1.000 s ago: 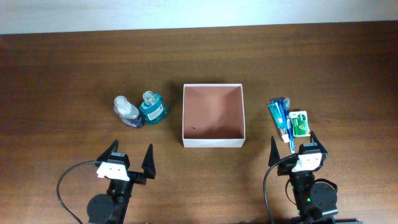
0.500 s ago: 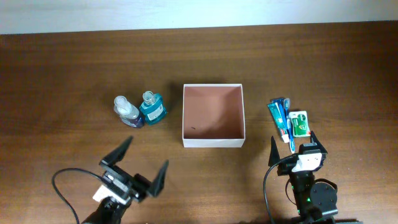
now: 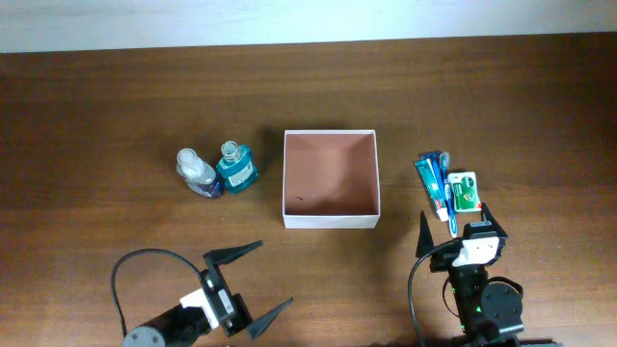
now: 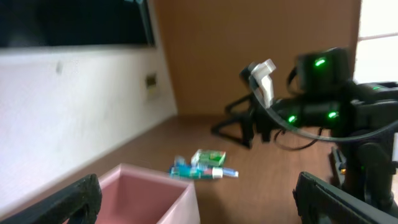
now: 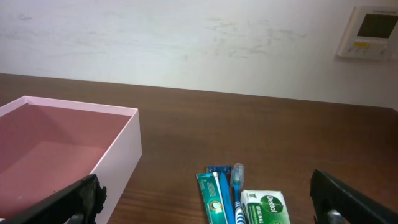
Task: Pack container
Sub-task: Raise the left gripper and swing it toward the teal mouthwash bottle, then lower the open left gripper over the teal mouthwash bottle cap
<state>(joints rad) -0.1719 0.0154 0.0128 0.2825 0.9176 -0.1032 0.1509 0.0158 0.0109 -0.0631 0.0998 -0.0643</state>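
Note:
My left gripper is pointing past the container at the toiletries (image 3: 446, 193), away from the teal bottle. I need to swing it outward and lower it over the bottle's cap (image 3: 230, 150).
The container (image 3: 331, 221), a square shallow box with white walls and a reddish-brown inside, sits mid-table and holds nothing. It also shows in the left wrist view (image 4: 163, 193) and the right wrist view (image 5: 119, 155). A teal bottle (image 3: 236, 169) and a clear purple bottle (image 3: 198, 173) stand left of it. A toothpaste tube (image 3: 431, 183), a blue toothbrush (image 3: 445, 193) and a green soap box (image 3: 466, 190) lie right of it. My left gripper (image 3: 258, 282) is open and empty near the front edge, turned toward the right. My right gripper (image 3: 453, 229) is open and empty just in front of the toiletries.
The right wrist view shows the toothpaste (image 5: 211, 196), toothbrush (image 5: 236, 180) and soap box (image 5: 267, 208) between its open fingers. The left wrist view shows the right arm (image 4: 311, 106) beyond the toiletries (image 4: 202, 169). A white wall stands behind the table.
My left arm has swung clockwise and shifted right along the front edge, so its open fingers now face right. The right arm and all objects have not moved.

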